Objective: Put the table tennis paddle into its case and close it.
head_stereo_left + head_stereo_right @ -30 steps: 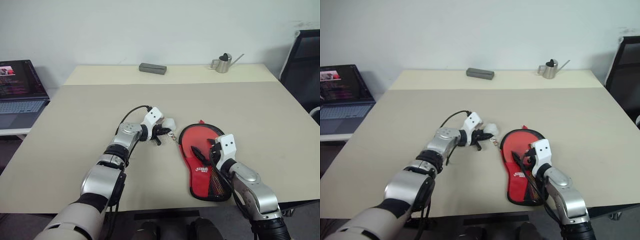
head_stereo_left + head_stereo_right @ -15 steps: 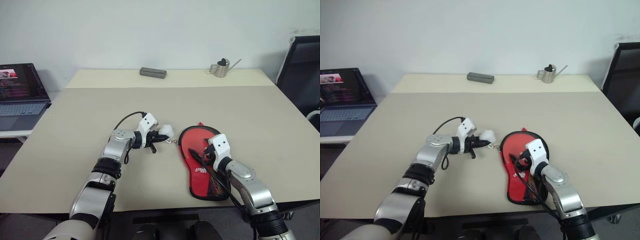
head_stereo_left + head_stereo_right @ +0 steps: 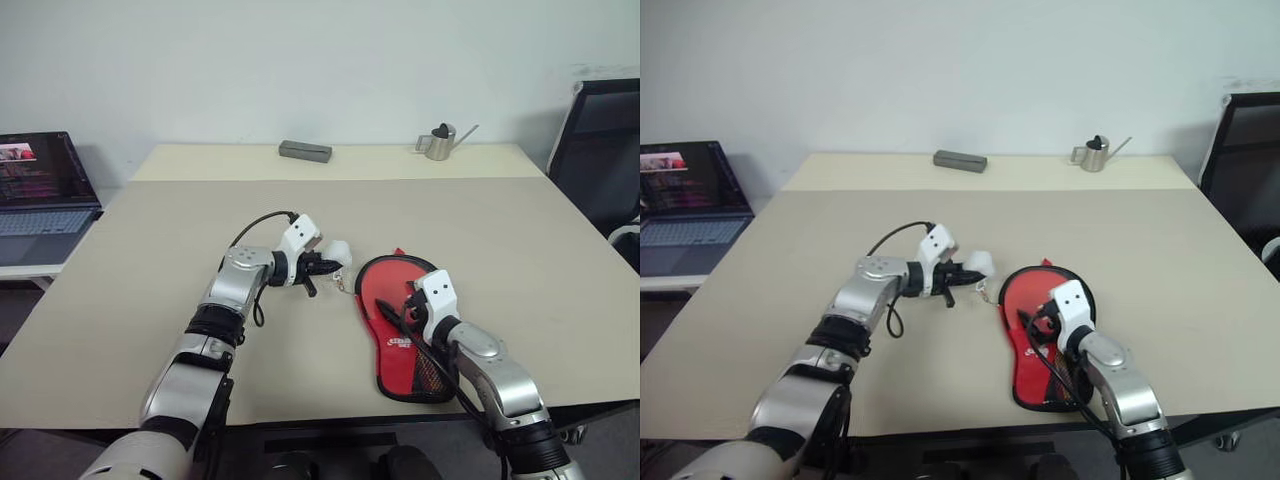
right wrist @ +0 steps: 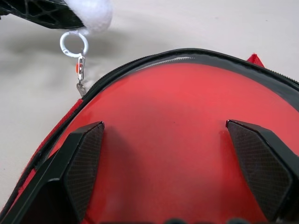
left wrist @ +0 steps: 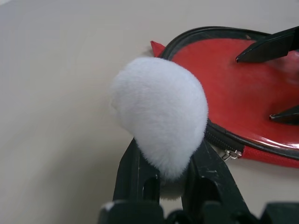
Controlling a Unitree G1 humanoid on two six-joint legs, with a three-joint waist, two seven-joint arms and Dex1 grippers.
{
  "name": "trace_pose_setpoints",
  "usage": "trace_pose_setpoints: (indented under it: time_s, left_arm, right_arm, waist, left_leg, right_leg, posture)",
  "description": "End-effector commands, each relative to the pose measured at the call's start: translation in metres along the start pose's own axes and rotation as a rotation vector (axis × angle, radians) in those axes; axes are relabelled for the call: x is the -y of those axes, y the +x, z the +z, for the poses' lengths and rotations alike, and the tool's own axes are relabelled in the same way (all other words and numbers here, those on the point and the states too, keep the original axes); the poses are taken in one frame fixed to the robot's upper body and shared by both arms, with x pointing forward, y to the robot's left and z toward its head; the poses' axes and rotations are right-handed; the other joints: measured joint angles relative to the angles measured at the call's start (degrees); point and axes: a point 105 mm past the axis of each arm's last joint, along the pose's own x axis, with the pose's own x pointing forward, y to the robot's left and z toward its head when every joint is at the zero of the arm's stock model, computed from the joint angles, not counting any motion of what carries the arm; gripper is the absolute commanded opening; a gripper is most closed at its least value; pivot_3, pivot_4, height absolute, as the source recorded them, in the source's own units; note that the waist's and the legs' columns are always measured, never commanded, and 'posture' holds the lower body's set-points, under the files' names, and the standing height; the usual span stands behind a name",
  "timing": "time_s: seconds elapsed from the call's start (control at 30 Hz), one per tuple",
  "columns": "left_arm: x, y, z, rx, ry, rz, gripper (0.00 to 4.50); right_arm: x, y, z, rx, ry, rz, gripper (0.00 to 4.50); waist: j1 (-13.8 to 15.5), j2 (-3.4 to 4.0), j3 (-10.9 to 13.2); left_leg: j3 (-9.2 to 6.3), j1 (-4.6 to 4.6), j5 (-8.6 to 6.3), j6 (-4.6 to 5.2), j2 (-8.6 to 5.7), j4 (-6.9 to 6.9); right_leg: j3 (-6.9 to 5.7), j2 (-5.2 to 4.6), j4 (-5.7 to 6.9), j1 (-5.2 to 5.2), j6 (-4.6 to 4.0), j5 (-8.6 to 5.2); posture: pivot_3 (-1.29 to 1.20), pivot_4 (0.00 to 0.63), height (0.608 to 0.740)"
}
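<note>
My gripper will make the zip pull [image 4: 81,88] trail round toward the mesh pocket when it pulls the white fluffy pompom, because zip teeth [image 4: 180,59] curve around the black rim.
The case [image 3: 383,287] lies flat on the table near the front edge; it is black-rimmed with a red panel and a mesh pocket at its near end. My left gripper [image 3: 325,266] is just to its left, shut on the white fluffy pompom [image 5: 161,116], which hangs by a ring and short chain [image 4: 73,43] from the zip pull. My right gripper [image 4: 170,154] stands open over the round part of the case, its fingertips [image 4: 84,158] spread wide on or just above the red panel. The table tennis paddle is hidden.
A grey rectangular box [image 3: 305,151] and a small metal watering can [image 3: 438,140] stand along the table's far edge. A laptop [image 3: 40,190] sits on a side surface to the left. A black chair [image 3: 600,150] is at the right.
The camera view has shifted. My right gripper has sunk a little toward the case's red panel. The left gripper keeps its hold on the pompom in about the same spot.
</note>
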Motion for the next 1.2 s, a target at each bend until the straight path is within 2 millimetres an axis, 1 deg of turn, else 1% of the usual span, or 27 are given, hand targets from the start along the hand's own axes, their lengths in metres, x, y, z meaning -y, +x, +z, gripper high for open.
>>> trace_pose_setpoints:
  time_s: [0.03, 0.17, 0.4, 0.6, 0.87, 1.2]
  left_arm:
    - [-0.006, 0.007, 0.011, 0.005, 0.056, 0.027, 0.27]
    - [-0.013, 0.014, 0.009, -0.022, 0.072, 0.065, 0.27]
    - [-0.022, 0.028, 0.021, -0.023, 0.117, 0.133, 0.27]
    - [-0.025, 0.035, 0.03, -0.022, 0.149, 0.172, 0.27]
    - [-0.029, 0.038, 0.04, -0.021, 0.169, 0.205, 0.27]
    - [-0.035, 0.035, 0.043, -0.036, 0.19, 0.239, 0.27]
  right_arm:
    - [-0.02, -0.003, -0.054, -0.202, 0.068, 0.042, 4.5]
    - [-0.026, -0.002, -0.054, -0.202, 0.075, 0.045, 4.5]
    - [-0.038, -0.001, -0.055, -0.201, 0.085, 0.046, 4.5]
    - [-0.041, -0.001, -0.056, -0.201, 0.085, 0.025, 4.5]
    - [-0.045, -0.003, -0.059, -0.207, 0.096, 0.012, 4.5]
    - [-0.054, -0.007, -0.062, -0.215, 0.116, -0.003, 4.5]
  waist:
    - [0.0, -0.03, 0.0]
    - [0.0, -0.07, 0.0]
    - [-0.1, -0.23, -0.2]
    - [-0.2, -0.25, -0.2]
    - [-0.1, -0.26, -0.2]
    - [-0.1, -0.27, -0.2]
  left_leg:
    - [0.0, 0.0, 0.0, 0.0, 0.0, -0.03]
    - [0.02, 0.0, 0.0, 0.0, 0.01, -0.11]
    - [0.0, 0.01, 0.0, -0.02, 0.0, -0.42]
    - [-0.01, 0.01, -0.11, -0.16, 0.03, -0.5]
    - [-0.06, -0.01, -0.12, -0.17, 0.02, -0.52]
    - [-0.13, -0.01, -0.27, -0.19, 0.02, -0.54]
  right_leg:
    - [0.0, 0.0, 0.0, 0.02, -0.01, -0.01]
    - [0.01, 0.0, -0.01, 0.01, -0.02, -0.03]
    - [-0.01, -0.01, -0.06, -0.05, 0.18, -0.19]
    - [-0.03, 0.0, -0.03, -0.11, 0.16, -0.39]
    - [-0.09, 0.0, -0.03, -0.1, 0.18, -0.43]
    - [-0.16, 0.0, -0.04, -0.1, 0.22, -0.59]
  posture:
    - [0.0, 0.15, 0.74]
    - [0.0, 0.15, 0.74]
    - [0.0, 0.15, 0.74]
    - [0.0, 0.15, 0.74]
    - [0.0, 0.15, 0.74]
    - [0.0, 0.15, 0.74]
